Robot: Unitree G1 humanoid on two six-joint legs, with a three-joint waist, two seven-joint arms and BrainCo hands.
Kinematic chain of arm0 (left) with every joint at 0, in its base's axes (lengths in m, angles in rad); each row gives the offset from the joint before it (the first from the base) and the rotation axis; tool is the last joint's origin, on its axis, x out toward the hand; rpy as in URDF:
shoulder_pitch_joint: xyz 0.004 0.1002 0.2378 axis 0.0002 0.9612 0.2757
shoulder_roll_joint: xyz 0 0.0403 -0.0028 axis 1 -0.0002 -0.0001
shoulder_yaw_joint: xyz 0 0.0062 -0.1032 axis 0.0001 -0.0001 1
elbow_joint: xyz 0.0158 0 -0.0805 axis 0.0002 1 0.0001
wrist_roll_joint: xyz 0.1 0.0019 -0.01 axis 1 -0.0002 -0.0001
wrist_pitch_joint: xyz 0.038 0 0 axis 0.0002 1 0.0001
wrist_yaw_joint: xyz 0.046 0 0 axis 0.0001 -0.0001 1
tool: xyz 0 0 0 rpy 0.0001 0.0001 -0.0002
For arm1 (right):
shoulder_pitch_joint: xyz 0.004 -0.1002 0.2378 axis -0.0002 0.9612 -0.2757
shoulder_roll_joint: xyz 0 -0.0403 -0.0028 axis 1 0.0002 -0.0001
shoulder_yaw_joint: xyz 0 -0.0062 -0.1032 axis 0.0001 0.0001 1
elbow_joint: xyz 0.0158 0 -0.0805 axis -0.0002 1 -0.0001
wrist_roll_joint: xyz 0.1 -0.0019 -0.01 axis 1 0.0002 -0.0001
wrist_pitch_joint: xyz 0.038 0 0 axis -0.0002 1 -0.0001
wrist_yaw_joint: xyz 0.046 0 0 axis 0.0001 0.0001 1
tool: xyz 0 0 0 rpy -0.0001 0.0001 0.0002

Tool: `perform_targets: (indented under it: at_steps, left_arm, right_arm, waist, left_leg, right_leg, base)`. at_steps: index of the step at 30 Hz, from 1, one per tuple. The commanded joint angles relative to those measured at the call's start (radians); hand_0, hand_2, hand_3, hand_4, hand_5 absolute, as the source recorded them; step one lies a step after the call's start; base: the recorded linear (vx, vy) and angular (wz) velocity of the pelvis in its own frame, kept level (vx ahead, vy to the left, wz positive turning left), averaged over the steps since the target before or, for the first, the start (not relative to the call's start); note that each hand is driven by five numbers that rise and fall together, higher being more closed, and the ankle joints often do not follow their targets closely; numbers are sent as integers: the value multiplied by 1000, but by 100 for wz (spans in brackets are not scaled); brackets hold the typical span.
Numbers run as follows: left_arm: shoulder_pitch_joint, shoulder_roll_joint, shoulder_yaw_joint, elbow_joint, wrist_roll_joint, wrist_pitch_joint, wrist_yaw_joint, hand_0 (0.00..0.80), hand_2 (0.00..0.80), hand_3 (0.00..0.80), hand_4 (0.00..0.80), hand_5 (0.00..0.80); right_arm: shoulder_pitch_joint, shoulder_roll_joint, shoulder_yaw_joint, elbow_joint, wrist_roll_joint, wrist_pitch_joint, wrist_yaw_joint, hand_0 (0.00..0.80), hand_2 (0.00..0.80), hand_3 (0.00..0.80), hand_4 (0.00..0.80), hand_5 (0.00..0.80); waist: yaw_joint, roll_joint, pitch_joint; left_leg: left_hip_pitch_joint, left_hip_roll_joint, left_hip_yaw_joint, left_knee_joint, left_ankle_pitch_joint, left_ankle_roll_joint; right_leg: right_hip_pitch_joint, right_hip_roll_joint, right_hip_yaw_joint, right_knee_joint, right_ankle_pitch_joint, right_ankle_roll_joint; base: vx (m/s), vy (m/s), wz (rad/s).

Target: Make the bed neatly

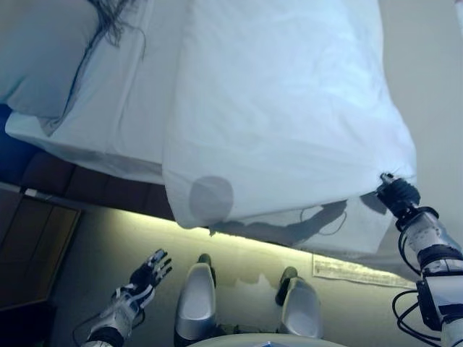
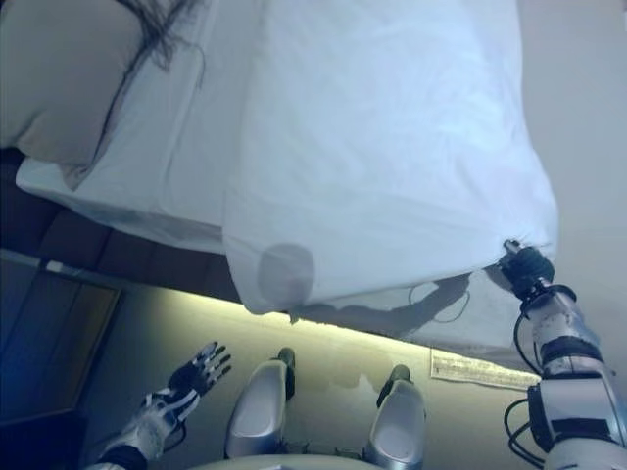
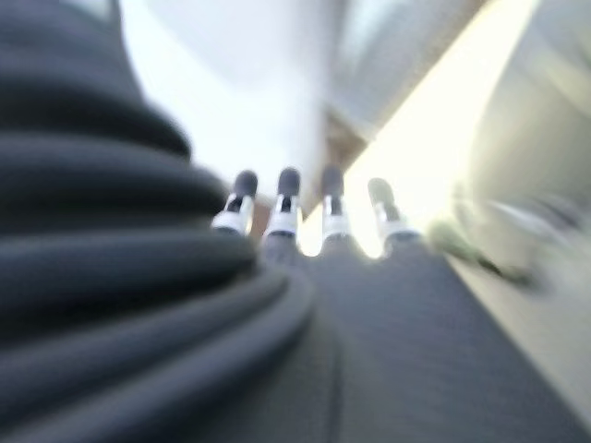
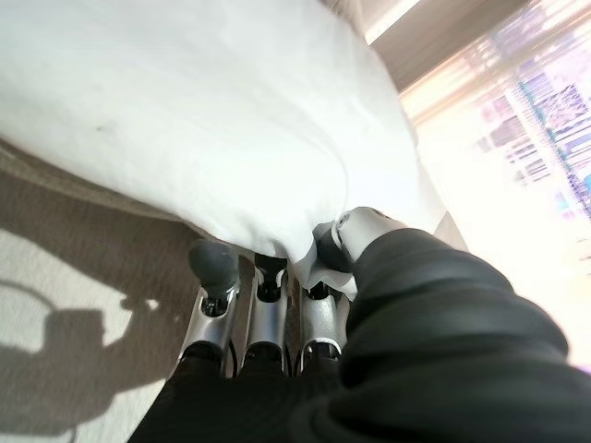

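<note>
The white duvet (image 1: 282,108) will follow freely and spread over a part of the sheet when I pull, because the duvet's near edge (image 1: 289,210) hangs loose above that part of the sheet.
A white duvet (image 1: 282,108) lies over the bed and hangs past its near edge. My right hand (image 1: 396,191) is shut on the duvet's near right corner; in the right wrist view the fingers (image 4: 268,305) curl under the white cloth (image 4: 185,120) and the thumb (image 4: 355,231) pinches it. A pillow (image 1: 43,54) lies at the far left on the white sheet (image 1: 119,108). My left hand (image 1: 148,273) is open and empty, low over the floor in front of the bed; its straight fingers (image 3: 282,203) show in the left wrist view.
The bed's dark base (image 1: 79,181) runs along under the mattress, with a lit strip below it. A dark wooden panel (image 1: 29,246) stands at the lower left. A pale patterned rug (image 1: 354,271) lies on the floor by the bed.
</note>
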Motion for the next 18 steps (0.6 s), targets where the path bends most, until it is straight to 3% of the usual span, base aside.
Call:
perform_targets:
  at_steps: [1, 3, 5, 9, 13, 18]
  left_arm:
    - [-58, 38, -66, -14, 12, 46, -110, 0, 0, 0, 0, 0]
    - [-107, 37, -125, 0, 116, 21, -161, 0, 0, 0, 0, 0]
    - [-157, 36, -190, 21, 165, 51, -212, 0, 0, 0, 0, 0]
    - [-288, 32, -278, 51, 79, 198, -330, 0, 0, 0, 0, 0]
    - [-373, 5, -301, 71, 21, 318, -341, 0, 0, 0, 0, 0]
    - [-394, -51, -257, 128, -70, 460, -311, 0, 0, 0, 0, 0]
  right_arm:
    - [-65, -15, -33, -36, 25, -36, -3, 800, 800, 800, 800, 800]
    - [-86, -5, -7, -41, 17, -29, -4, 800, 800, 800, 800, 800]
    - [-109, 2, 30, -51, 15, -22, -13, 800, 800, 800, 800, 800]
    - [-141, 14, 92, -65, 18, -20, -18, 800, 800, 800, 800, 800]
    - [-150, 46, 121, -80, 45, -33, -20, 800, 800, 800, 800, 800]
    - [-123, 83, 135, -128, 83, -20, -35, 800, 800, 800, 800, 800]
  waist:
    - [-18, -36, -64]
    - [-29, -35, -77]
    - [-43, -35, -90]
    - [-69, -45, -104]
    - [-78, -82, -101]
    - [-88, -137, -109]
  left_leg:
    - [37, 54, 0, -114, 112, -22]
    - [62, 60, 13, -158, 132, -28]
    - [78, 65, 22, -196, 150, -33]
    - [98, 83, 38, -242, 170, -39]
    - [86, 110, 41, -244, 173, -45]
    - [90, 140, 53, -245, 171, -47]
  right_leg:
    - [69, 9, 3, -109, 48, 9]
    - [95, 22, -1, -150, 59, 11]
    - [110, 32, -3, -184, 70, 13]
    - [121, 47, -3, -225, 88, 20]
    - [116, 70, -6, -245, 102, 23]
    - [129, 100, -9, -266, 108, 18]
  base:
    - [37, 13, -6]
    - [36, 26, -12]
    - [38, 30, -10]
    - [25, -23, -11]
    - [-39, -190, -8]
    - [31, -203, -9]
